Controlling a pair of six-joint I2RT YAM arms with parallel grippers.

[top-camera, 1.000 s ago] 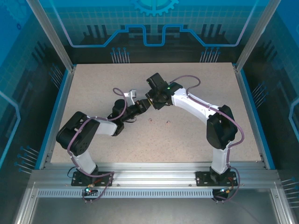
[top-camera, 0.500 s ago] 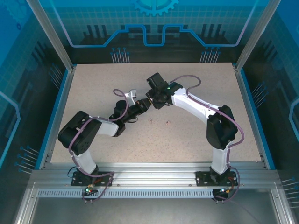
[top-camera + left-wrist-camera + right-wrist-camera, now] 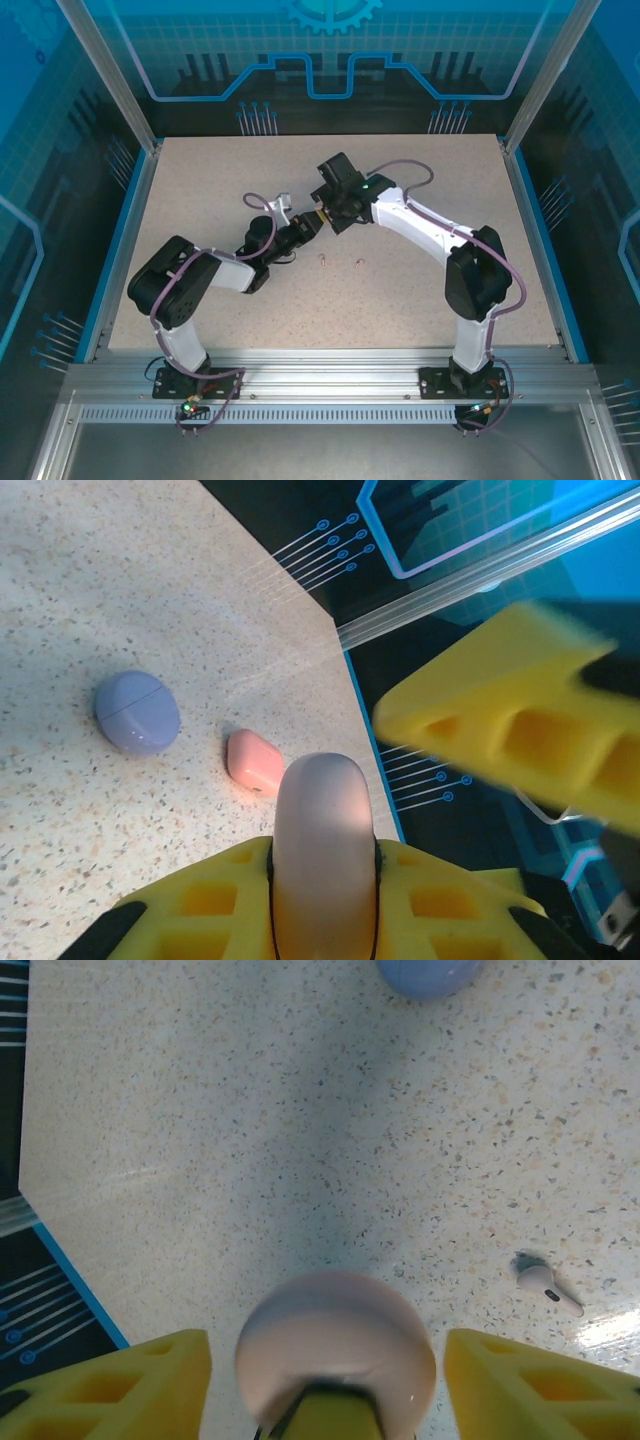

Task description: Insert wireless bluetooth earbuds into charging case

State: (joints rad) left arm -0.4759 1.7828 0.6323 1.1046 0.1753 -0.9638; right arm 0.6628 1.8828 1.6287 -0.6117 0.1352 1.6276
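Observation:
The right gripper's open fingers straddle the closed charging case (image 3: 323, 845) in the left gripper, so the robot's right gripper should back away and swing around to open the lid (image 3: 335, 1310).
My left gripper (image 3: 323, 852) is shut on a pale pink charging case (image 3: 322, 810), which stands up between its yellow fingers, closed as far as I can see. My right gripper (image 3: 325, 1355) is open, its yellow fingers (image 3: 130, 1385) wide apart on either side of the same case (image 3: 335, 1335). In the top view the two grippers meet at mid-table, left gripper (image 3: 299, 233) against right gripper (image 3: 322, 215). A pale pink earbud (image 3: 541, 1284) lies on the table to the right of the case. Two small earbuds (image 3: 322, 262) (image 3: 358, 262) lie just in front of the grippers.
A purple case (image 3: 137, 712) and a coral case (image 3: 254, 762) lie closed on the speckled table (image 3: 90, 580) beyond the left gripper. The purple case (image 3: 430, 972) also sits at the top edge of the right wrist view. The table's blue edge (image 3: 75, 1295) runs near left.
The right wrist has shifted slightly up and to the right, and the left arm's elbow has crept a little to the right. The grippers still meet at the same spot.

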